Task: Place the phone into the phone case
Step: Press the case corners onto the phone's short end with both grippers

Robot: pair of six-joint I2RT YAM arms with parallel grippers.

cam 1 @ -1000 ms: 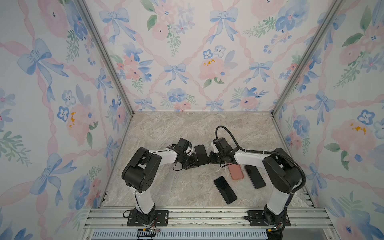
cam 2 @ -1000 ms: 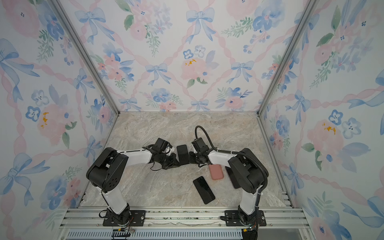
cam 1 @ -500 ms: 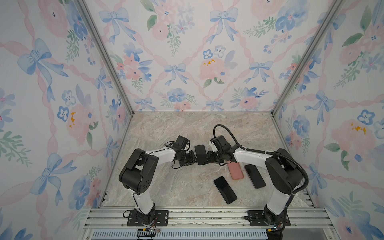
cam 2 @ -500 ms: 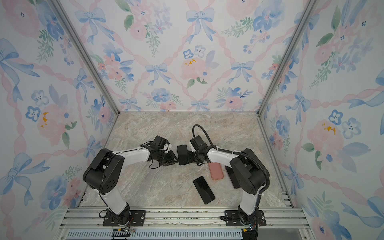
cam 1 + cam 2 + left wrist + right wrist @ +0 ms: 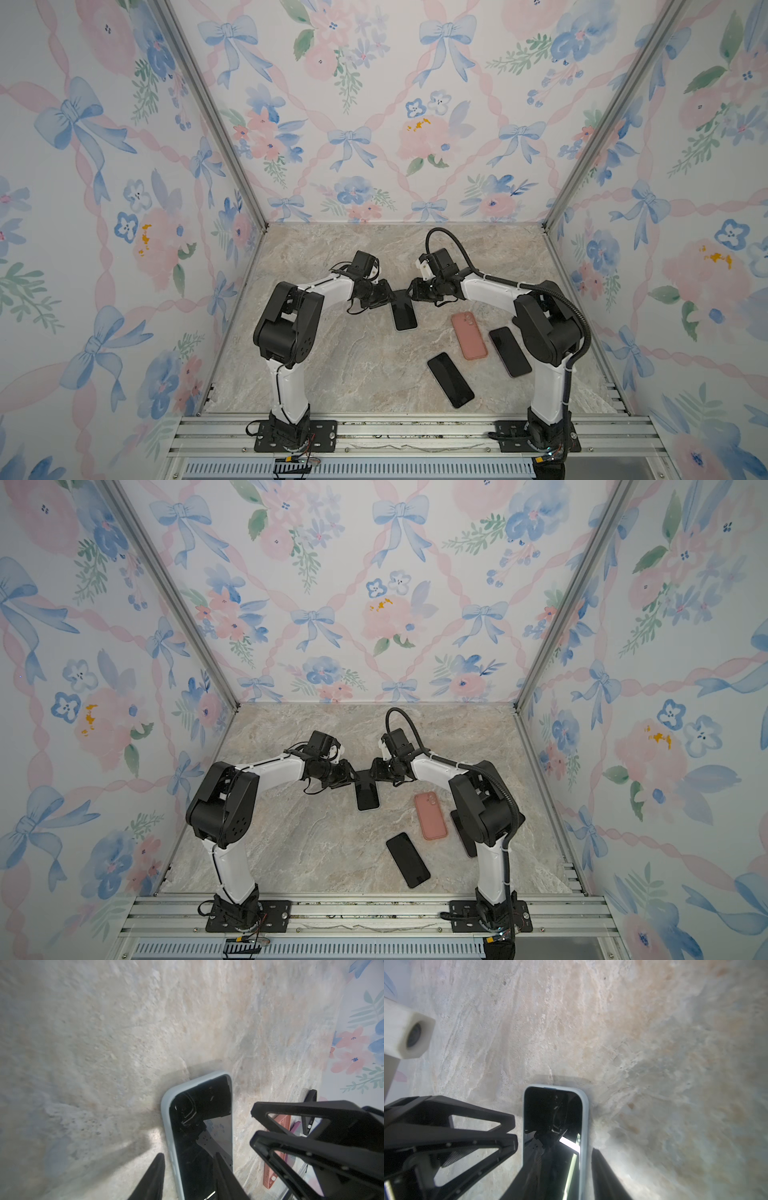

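Observation:
The black phone (image 5: 404,313) in its pale blue-grey case takes up the middle, so both of the robot's grippers should move it farther away from the robot's base before the right gripper grabs the pink case (image 5: 469,336).
The black phone (image 5: 404,311) sits inside a pale blue-grey phone case (image 5: 166,1118) on the marble table at the middle; the case's rim frames the screen (image 5: 584,1118). The phone's far end lies between my two grippers in both top views (image 5: 368,796). My left gripper (image 5: 384,297) (image 5: 189,1154) is open, one finger over the screen and one beside the case edge. My right gripper (image 5: 415,291) (image 5: 564,1153) is open too, straddling the opposite edge without pinching it.
A pink case (image 5: 468,335) lies right of the middle, also in the left wrist view (image 5: 272,1172). Two more black phones lie nearby, one by the right arm (image 5: 510,351) and one nearer the front (image 5: 450,379). Flowered walls enclose three sides.
Both grippers have gone from shut to open. The cased phone, a dark shape between them before, still shows at about the same length on the table.

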